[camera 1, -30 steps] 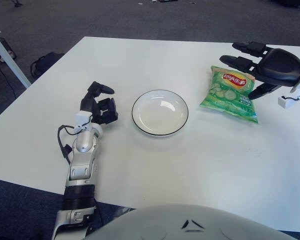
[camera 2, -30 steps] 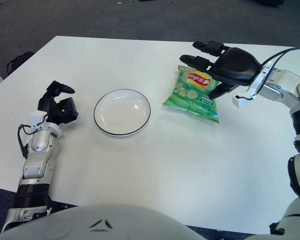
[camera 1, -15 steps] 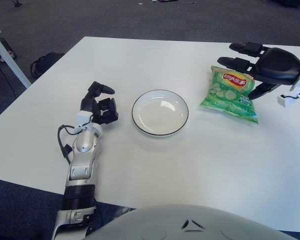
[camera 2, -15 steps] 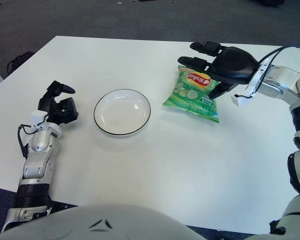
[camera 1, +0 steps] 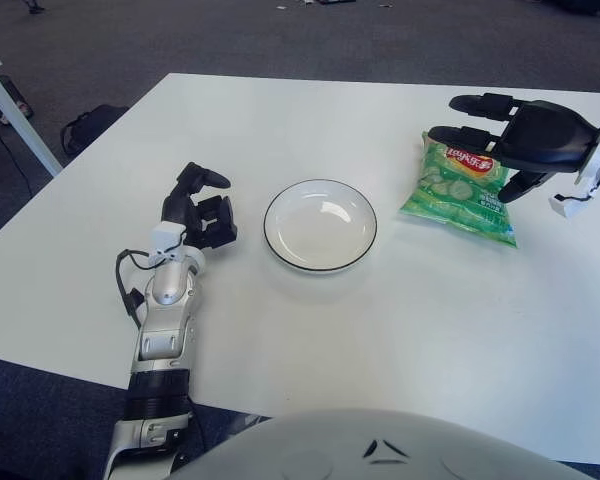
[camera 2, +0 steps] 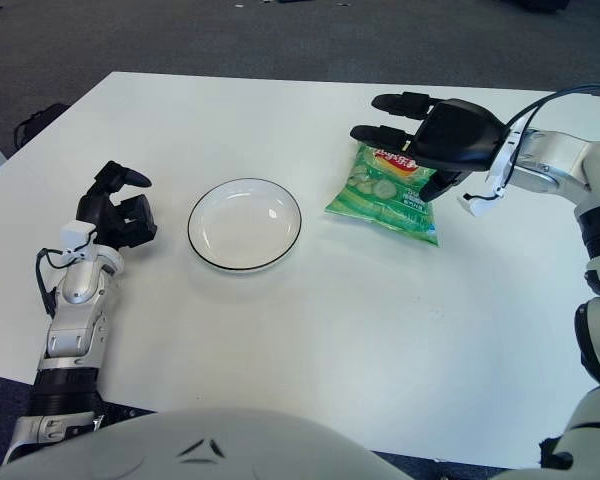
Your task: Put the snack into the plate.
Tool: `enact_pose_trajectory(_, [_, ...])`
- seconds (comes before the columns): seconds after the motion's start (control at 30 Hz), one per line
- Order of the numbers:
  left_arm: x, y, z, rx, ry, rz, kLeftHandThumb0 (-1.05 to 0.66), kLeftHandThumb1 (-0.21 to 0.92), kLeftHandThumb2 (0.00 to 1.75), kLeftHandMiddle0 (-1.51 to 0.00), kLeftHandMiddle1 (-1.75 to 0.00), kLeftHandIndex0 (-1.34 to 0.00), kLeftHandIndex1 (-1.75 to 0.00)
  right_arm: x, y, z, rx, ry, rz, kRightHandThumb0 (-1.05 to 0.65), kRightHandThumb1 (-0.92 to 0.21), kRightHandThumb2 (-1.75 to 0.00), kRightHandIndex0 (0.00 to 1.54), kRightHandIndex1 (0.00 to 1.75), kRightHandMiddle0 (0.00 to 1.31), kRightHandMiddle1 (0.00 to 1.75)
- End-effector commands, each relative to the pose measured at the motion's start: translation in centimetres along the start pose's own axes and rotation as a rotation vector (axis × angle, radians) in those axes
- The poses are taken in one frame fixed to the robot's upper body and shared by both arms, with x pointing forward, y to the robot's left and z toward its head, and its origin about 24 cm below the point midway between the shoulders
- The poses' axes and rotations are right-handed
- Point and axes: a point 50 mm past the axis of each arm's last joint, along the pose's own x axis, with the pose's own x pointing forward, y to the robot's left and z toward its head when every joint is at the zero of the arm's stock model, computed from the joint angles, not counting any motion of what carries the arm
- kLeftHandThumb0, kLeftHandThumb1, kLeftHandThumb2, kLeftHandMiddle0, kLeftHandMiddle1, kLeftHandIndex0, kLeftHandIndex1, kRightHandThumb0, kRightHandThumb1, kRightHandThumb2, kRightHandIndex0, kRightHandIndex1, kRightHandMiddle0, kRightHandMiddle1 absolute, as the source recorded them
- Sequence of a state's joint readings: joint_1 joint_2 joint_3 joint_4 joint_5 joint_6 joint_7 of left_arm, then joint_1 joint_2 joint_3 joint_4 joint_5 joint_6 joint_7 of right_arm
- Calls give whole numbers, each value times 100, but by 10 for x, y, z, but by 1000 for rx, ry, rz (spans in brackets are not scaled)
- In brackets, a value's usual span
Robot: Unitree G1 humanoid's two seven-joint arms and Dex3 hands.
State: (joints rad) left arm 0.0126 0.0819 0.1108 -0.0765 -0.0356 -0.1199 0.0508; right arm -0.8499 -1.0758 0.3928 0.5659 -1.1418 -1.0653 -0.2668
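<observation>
I can see that the green bag [camera 1: 462, 198] spreads about as wide as the plate [camera 1: 320, 225], so the bag's corners will poke out beyond the plate's rim when I lower the bag.
A green bag of crisps [camera 1: 460, 190] lies flat on the white table, to the right of a white plate with a dark rim [camera 1: 320, 224]. The plate holds nothing. My right hand [camera 1: 500, 140] hovers over the far end of the bag with its fingers spread, holding nothing; the thumb hangs by the bag's right edge. The bag also shows in the right eye view [camera 2: 388, 190]. My left hand [camera 1: 200, 210] hovers just above the table to the left of the plate, fingers loosely curled and empty.
The white table [camera 1: 380, 330] runs wide in front of the plate and bag. Beyond its edges is dark carpet, with a dark bag [camera 1: 90, 125] on the floor and a white table leg [camera 1: 20, 120] at the far left.
My right hand has shifted a little to the left and lowered over the bag's far end. The bag, the plate and the left hand have not moved.
</observation>
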Motion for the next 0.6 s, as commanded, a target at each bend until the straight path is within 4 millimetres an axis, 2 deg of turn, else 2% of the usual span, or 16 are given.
enact_pose_trajectory(0.0, [-20, -2, -29, -24, 128, 14, -44, 44, 115, -124, -175, -51, -175, -2, -5, -3, -57, -12, 21, -91, -83, -24, 0, 0, 0, 0])
enact_pose_trajectory(0.1, [-20, -1, -28, -20, 124, 12, -44, 44, 116, -124, -175, -51, -175, -2, -4, -2, -70, -21, 33, -91, -83, -24, 0, 0, 0, 0])
enact_pose_trajectory(0.27, [-20, -1, -28, -9, 118, 8, -44, 44, 115, -125, -175, -51, -175, 7, 23, 13, -6, -48, 100, -86, -81, -24, 0, 0, 2, 1])
enact_pose_trajectory(0.37, [-20, -1, -28, -6, 117, 8, -44, 45, 115, -125, -175, -51, -175, 8, 24, 13, 6, -53, 128, -85, -80, -24, 0, 0, 3, 2])
enact_pose_trajectory(0.47, [-21, -1, -28, -4, 118, 12, -44, 45, 115, -125, -175, -51, -175, 18, 39, 18, -8, -65, 185, -87, -79, -25, 0, 0, 3, 3])
enact_pose_trajectory(0.57, [-21, 0, -27, 2, 119, 20, -44, 45, 115, -125, -175, -51, -175, 24, 46, 22, -28, -90, 218, -89, -78, -26, 0, 0, 1, 8])
